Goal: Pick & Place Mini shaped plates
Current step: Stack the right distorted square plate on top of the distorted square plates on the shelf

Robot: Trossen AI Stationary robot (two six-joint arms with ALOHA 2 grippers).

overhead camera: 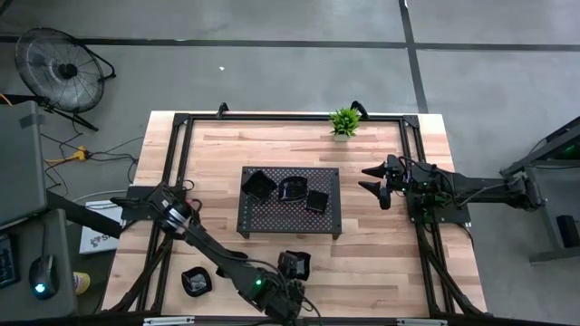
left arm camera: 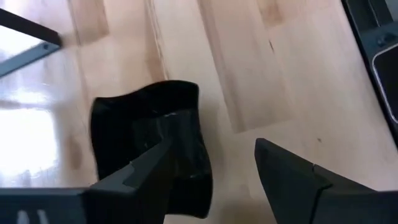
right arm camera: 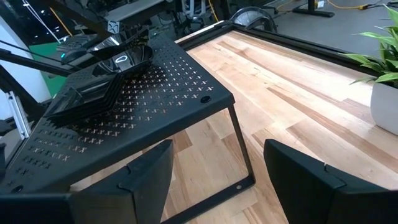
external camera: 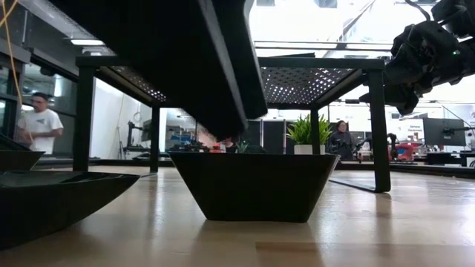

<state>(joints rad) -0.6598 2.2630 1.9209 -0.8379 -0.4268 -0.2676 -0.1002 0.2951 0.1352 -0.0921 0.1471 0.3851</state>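
Note:
My left gripper goes on down, with one open finger over the mini plate's hollow [left arm camera: 127,137] and the other past its rim, until both are on either side of the plate's side [left arm camera: 201,163] before it closes.
A wavy-rimmed black mini plate [left arm camera: 143,137] rests on its base on the wood near the table's front edge [overhead camera: 299,261]. My left gripper [left arm camera: 213,142] hangs open just above it, slanting down: one finger [left arm camera: 149,168] is over the plate's hollow, the other [left arm camera: 280,168] outside its rim over bare wood. A second plate [overhead camera: 195,281] sits to the left of it. Three plates [overhead camera: 292,188] lie on the perforated tray [overhead camera: 272,217]. My right gripper [overhead camera: 374,181] waits open to the right of the tray. My left gripper stands astride the plate's rim [left arm camera: 202,149], one finger over the hollow and one outside. Whether either finger touches the plate, I cannot tell.
The dark perforated tray [right arm camera: 155,99] stands on legs mid-table. A small green plant [overhead camera: 344,122] sits at the far edge. A black frame runs around the table top. In the low view my left arm [external camera: 185,59] fills the space above the nearest plate [external camera: 252,185].

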